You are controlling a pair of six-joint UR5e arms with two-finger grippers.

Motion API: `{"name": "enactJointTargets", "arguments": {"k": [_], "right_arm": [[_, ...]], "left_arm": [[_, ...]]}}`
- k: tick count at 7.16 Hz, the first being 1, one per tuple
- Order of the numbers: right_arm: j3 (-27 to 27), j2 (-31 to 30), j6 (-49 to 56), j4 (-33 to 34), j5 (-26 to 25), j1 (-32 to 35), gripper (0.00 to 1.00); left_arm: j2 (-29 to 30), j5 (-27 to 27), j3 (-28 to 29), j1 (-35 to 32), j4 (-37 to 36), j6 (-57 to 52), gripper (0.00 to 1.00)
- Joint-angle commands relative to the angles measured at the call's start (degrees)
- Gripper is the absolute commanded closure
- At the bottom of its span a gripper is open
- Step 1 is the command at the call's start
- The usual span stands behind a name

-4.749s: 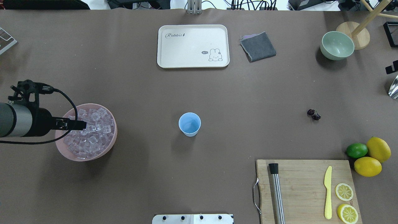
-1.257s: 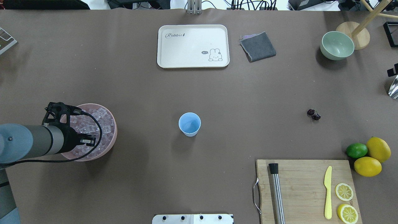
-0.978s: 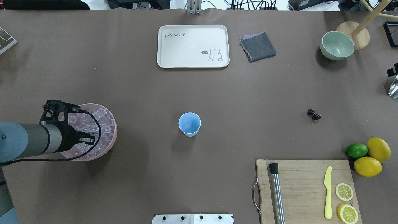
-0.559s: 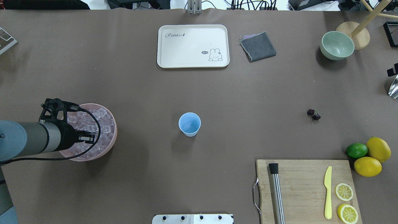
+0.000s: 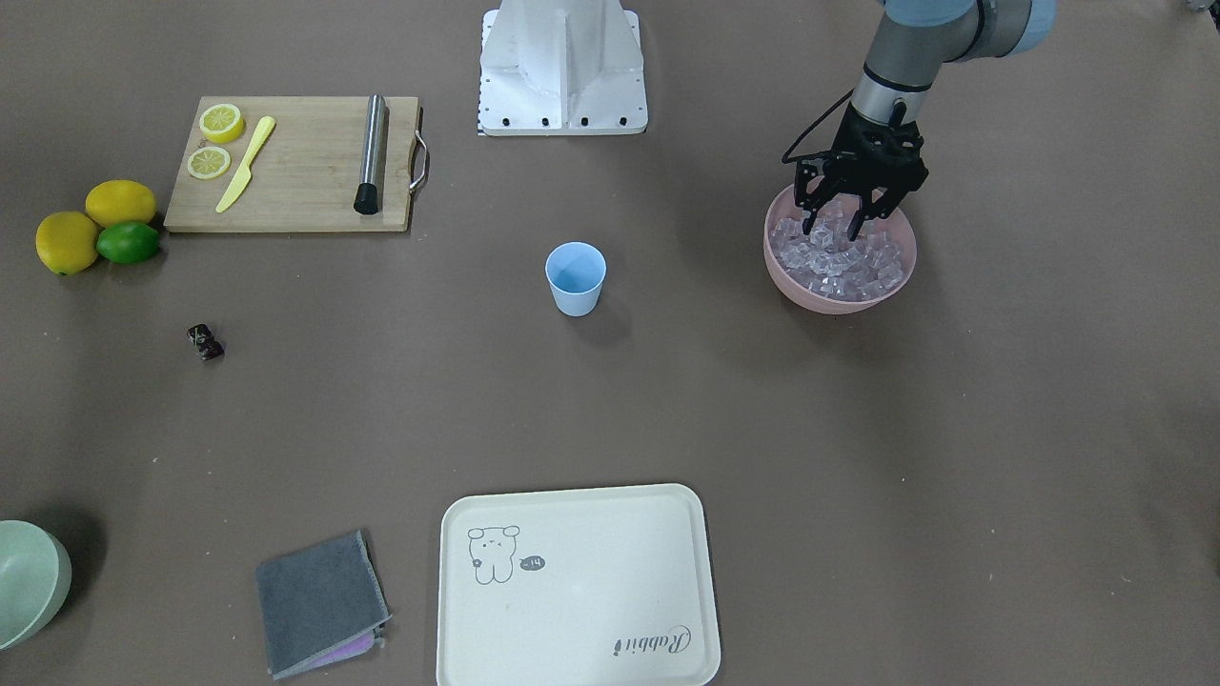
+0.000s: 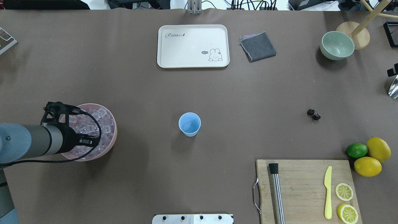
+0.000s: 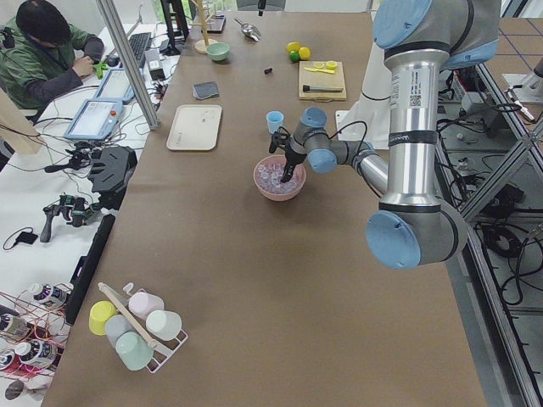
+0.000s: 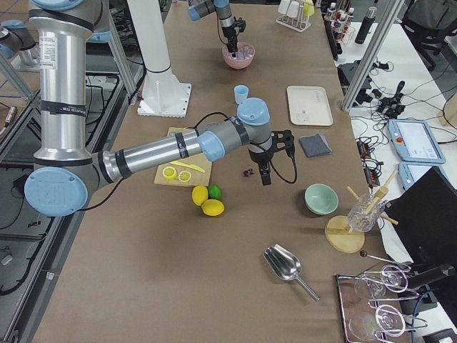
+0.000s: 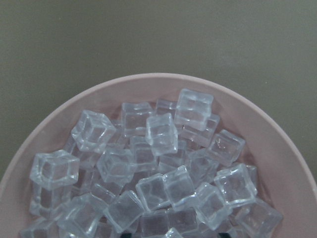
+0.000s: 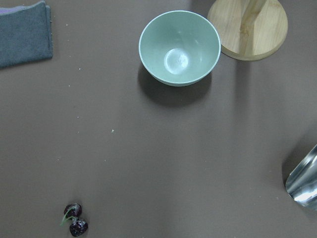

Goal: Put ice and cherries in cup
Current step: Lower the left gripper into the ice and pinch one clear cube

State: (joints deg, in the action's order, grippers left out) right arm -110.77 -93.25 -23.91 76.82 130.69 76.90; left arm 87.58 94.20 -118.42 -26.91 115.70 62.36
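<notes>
My left gripper should go lower, since only the top corner of one clear cube reaches its fingers. I should bring them open around that cube before closing.
The light blue cup stands upright mid-table, also in the front-facing view. The ice is several clear cubes piled in a pink bowl at the robot's left; the left wrist view shows the cubes close up. My left gripper points down with its fingers spread and its tips among the cubes. The cherries lie on the table at the right, also in the right wrist view. My right gripper hovers beside the cherries; I cannot tell whether it is open or shut.
A cream tray, a grey cloth and a pale green bowl sit at the far side. A cutting board carries a metal muddler, a yellow knife and lemon slices. Two lemons and a lime lie beside it.
The left arm has come down from over the pink bowl into the ice. Over the last second it only shifted slightly. Cup and cherries have not moved.
</notes>
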Motion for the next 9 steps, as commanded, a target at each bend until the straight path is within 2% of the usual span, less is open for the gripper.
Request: {"name": "enactJointTargets", "arguments": {"k": [1, 6, 7, 9], "right_arm": [[0.2, 0.0, 0.0, 0.0, 0.0, 0.0, 0.0], [0.3, 0.0, 0.0, 0.0, 0.0, 0.0, 0.0], [0.4, 0.0, 0.0, 0.0, 0.0, 0.0, 0.0], [0.5, 0.0, 0.0, 0.0, 0.0, 0.0, 0.0]], "left_arm": [[0.1, -0.1, 0.6, 0.5, 0.0, 0.1, 0.35], [0.3, -0.1, 1.3, 0.9, 0.0, 0.1, 0.4], [0.4, -0.1, 1.3, 0.9, 0.0, 0.1, 0.44], [0.4, -0.1, 1.2, 0.9, 0.0, 0.1, 0.68]]}}
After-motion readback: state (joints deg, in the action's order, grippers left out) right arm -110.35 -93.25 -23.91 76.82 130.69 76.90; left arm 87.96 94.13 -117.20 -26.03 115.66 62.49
